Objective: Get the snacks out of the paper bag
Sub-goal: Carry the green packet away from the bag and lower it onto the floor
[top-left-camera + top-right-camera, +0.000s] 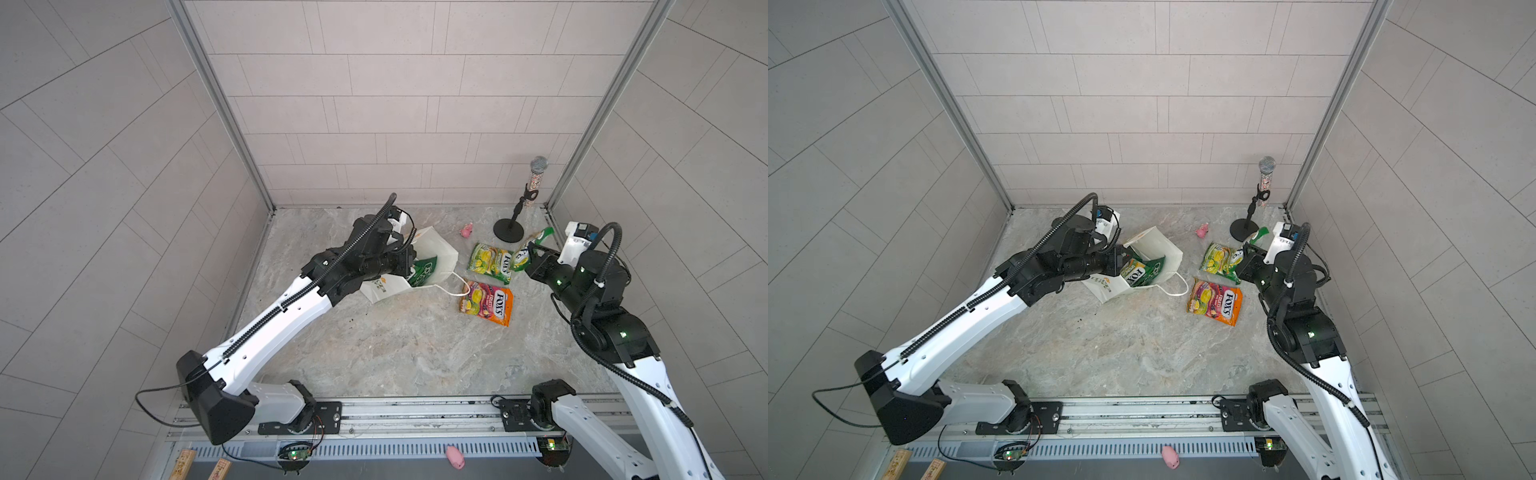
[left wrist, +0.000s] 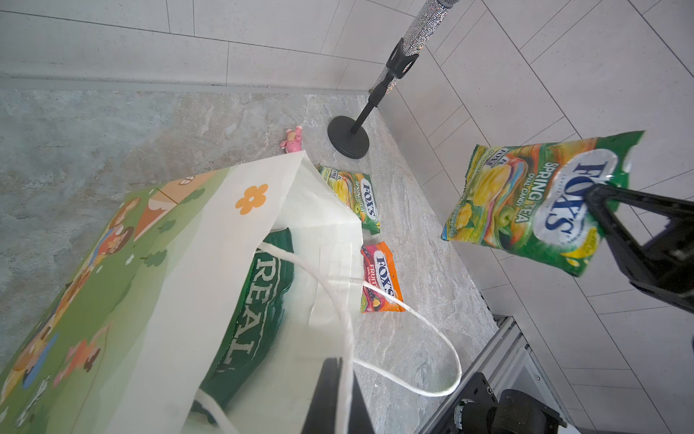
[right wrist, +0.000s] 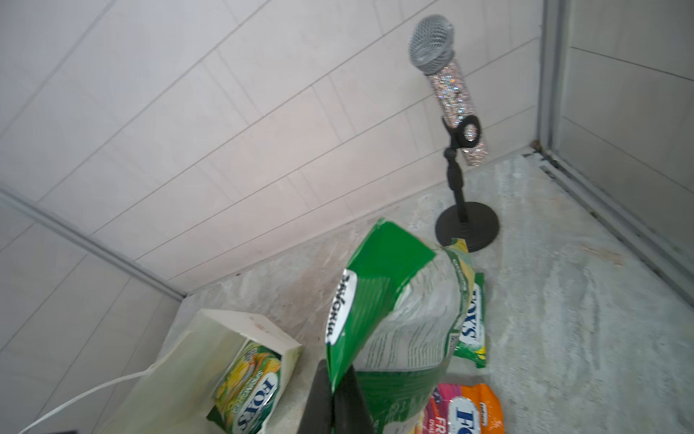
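Observation:
My right gripper is holding the held FOX'S packet (image 1: 520,259) clear of the paper bag, and the table (image 1: 528,289) beside the lying packets is open, so it should keep going down and let go there.
The paper bag (image 1: 436,253) (image 1: 1158,249) lies tipped on the table with its mouth toward the right. Inside it show a dark green REAL crisp bag (image 2: 259,300) and a yellow-green FOX'S packet (image 3: 248,383). My left gripper (image 2: 334,390) is shut on the bag's rim by the cord handle. My right gripper (image 3: 332,379) is shut on another yellow-green FOX'S packet (image 2: 525,199) (image 1: 540,239), holding it in the air at the right. Under it on the table lie a yellow-green packet (image 1: 490,262) and a red-orange packet (image 1: 488,303).
A glittery microphone on a black stand (image 1: 508,230) occupies the back right corner. A small pink toy (image 1: 467,230) lies behind the packets, and another pink toy (image 1: 455,456) sits on the front rail. Tiled walls close in three sides.

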Robot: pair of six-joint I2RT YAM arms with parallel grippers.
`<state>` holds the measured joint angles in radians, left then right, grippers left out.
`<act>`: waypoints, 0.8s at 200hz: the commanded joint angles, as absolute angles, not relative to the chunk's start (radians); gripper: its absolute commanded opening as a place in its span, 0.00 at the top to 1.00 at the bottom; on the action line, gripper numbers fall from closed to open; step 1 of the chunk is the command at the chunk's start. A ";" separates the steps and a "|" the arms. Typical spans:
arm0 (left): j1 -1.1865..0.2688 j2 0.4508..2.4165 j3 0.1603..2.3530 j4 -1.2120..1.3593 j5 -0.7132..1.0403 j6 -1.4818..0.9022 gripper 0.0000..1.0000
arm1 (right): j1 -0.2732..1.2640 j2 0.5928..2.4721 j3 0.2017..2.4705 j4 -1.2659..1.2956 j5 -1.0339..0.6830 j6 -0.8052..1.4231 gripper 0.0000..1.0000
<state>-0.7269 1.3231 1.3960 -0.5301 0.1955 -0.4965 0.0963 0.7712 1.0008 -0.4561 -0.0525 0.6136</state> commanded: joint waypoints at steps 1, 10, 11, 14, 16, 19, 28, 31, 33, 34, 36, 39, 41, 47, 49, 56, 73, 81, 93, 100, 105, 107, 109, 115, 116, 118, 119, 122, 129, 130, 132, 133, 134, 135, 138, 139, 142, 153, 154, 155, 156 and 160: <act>-0.729 1.301 1.393 -0.529 0.203 -0.480 1.00 | -0.001 0.814 0.972 -0.448 -0.106 0.580 1.00; -0.729 1.302 1.393 -0.528 0.203 -0.481 1.00 | -0.041 0.838 0.948 -0.424 -0.117 0.579 1.00; -0.729 1.302 1.393 -0.528 0.204 -0.481 1.00 | -0.043 0.841 0.945 -0.421 -0.117 0.579 1.00; -0.730 1.302 1.393 -0.527 0.206 -0.480 1.00 | -0.057 0.848 0.936 -0.410 -0.118 0.582 1.00; -0.729 1.302 1.393 -0.526 0.206 -0.481 1.00 | -0.065 0.852 0.929 -0.402 -0.120 0.583 1.00; -0.729 1.303 1.393 -0.526 0.207 -0.482 1.00 | -0.076 0.860 0.920 -0.390 -0.124 0.584 1.00; -0.729 1.304 1.393 -0.523 0.214 -0.484 1.00 | -0.109 0.885 0.898 -0.355 -0.134 0.586 1.00; -0.729 1.303 1.393 -0.523 0.215 -0.485 1.00 | -0.118 0.895 0.891 -0.342 -0.136 0.587 1.00; -0.729 1.303 1.393 -0.523 0.216 -0.485 1.00 | -0.125 0.901 0.887 -0.332 -0.136 0.586 1.00; -0.729 1.304 1.393 -0.523 0.216 -0.486 1.00 | -0.128 0.904 0.884 -0.327 -0.136 0.586 1.00; -0.731 1.304 1.393 -0.523 0.216 -0.486 1.00 | -0.132 0.910 0.880 -0.318 -0.137 0.587 1.00; -0.729 1.304 1.393 -0.522 0.218 -0.486 1.00 | -0.140 0.918 0.874 -0.304 -0.137 0.588 1.00; -0.730 1.303 1.393 -0.523 0.219 -0.487 1.00 | -0.145 0.925 0.870 -0.295 -0.137 0.588 1.00; -0.729 1.302 1.394 -0.522 0.218 -0.488 1.00 | -0.161 0.946 0.863 -0.267 -0.137 0.590 1.00; -0.730 1.302 1.394 -0.522 0.218 -0.488 1.00 | -0.165 0.952 0.860 -0.258 -0.138 0.589 1.00; -0.729 1.302 1.396 -0.522 0.220 -0.488 1.00 | -0.181 0.980 0.853 -0.224 -0.136 0.591 1.00; -0.729 1.301 1.397 -0.520 0.222 -0.491 1.00 | -0.222 1.061 0.850 -0.142 -0.149 0.606 1.00; -0.730 1.301 1.397 -0.519 0.225 -0.492 1.00 | -0.238 1.104 0.852 -0.105 -0.158 0.613 1.00; -0.730 1.301 1.397 -0.518 0.227 -0.494 1.00 | -0.259 1.165 0.856 -0.046 -0.174 0.620 1.00; -0.729 1.301 1.397 -0.518 0.227 -0.494 1.00 | -0.273 1.198 0.861 -0.012 -0.191 0.626 1.00; -0.729 1.301 1.398 -0.517 0.227 -0.495 1.00 | -0.282 1.226 0.864 0.013 -0.206 0.632 1.00; -0.730 1.302 1.397 -0.517 0.228 -0.495 1.00 | -0.285 1.236 0.866 0.024 -0.213 0.633 1.00; -0.730 1.301 1.397 -0.517 0.228 -0.494 1.00 | -0.288 1.245 0.868 0.035 -0.218 0.637 1.00; -0.730 1.301 1.397 -0.517 0.227 -0.494 1.00 | -0.299 1.273 0.876 0.062 -0.234 0.646 1.00; -0.729 1.301 1.397 -0.517 0.226 -0.494 1.00 | -0.301 1.277 0.877 0.066 -0.238 0.647 1.00; -0.731 1.301 1.397 -0.517 0.227 -0.494 1.00 | -0.303 1.287 0.881 0.075 -0.242 0.649 1.00; -0.730 1.301 1.397 -0.517 0.228 -0.494 1.00 | -0.304 1.291 0.883 0.079 -0.245 0.649 1.00; -0.729 1.301 1.398 -0.517 0.227 -0.494 1.00 | -0.307 1.305 0.888 0.091 -0.252 0.649 1.00; -0.730 1.302 1.398 -0.517 0.226 -0.494 1.00 | -0.311 1.336 0.902 0.113 -0.260 0.648 1.00; -0.730 1.302 1.398 -0.517 0.227 -0.494 1.00 | -0.311 1.341 0.904 0.116 -0.262 0.648 1.00; -0.730 1.302 1.398 -0.516 0.228 -0.494 1.00 | -0.311 1.350 0.909 0.121 -0.264 0.646 1.00; -0.729 1.302 1.398 -0.516 0.228 -0.494 1.00 | -0.312 1.355 0.912 0.123 -0.265 0.645 1.00; -0.729 1.302 1.398 -0.516 0.228 -0.494 1.00 | -0.313 1.359 0.913 0.126 -0.266 0.645 1.00; -0.730 1.302 1.398 -0.515 0.227 -0.494 1.00 | -0.313 1.364 0.916 0.128 -0.266 0.643 1.00; -0.730 1.304 1.397 -0.515 0.228 -0.494 1.00 | -0.314 1.376 0.923 0.137 -0.270 0.640 1.00; -0.730 1.305 1.397 -0.515 0.228 -0.494 1.00 | -0.314 1.381 0.925 0.140 -0.274 0.638 1.00; -0.730 1.304 1.397 -0.515 0.229 -0.494 1.00 | -0.314 1.393 0.929 0.149 -0.283 0.634 1.00; -0.729 1.307 1.397 -0.515 0.234 -0.494 1.00 | -0.322 1.433 0.947 0.174 -0.310 0.628 1.00; -0.730 1.307 1.397 -0.515 0.236 -0.494 1.00 | -0.322 1.437 0.949 0.175 -0.312 0.627 1.00; -0.730 1.307 1.397 -0.515 0.236 -0.494 1.00 | -0.323 1.440 0.950 0.175 -0.313 0.627 1.00; -0.729 1.307 1.397 -0.515 0.236 -0.494 1.00 | -0.324 1.443 0.951 0.175 -0.315 0.626 1.00; -0.730 1.308 1.397 -0.515 0.238 -0.494 1.00 | -0.328 1.455 0.956 0.176 -0.321 0.627 1.00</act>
<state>-0.7269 1.3231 1.3960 -0.5285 0.2214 -0.4973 -0.3145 1.4128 0.8997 0.0288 -0.2512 0.6319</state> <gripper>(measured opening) 0.039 0.048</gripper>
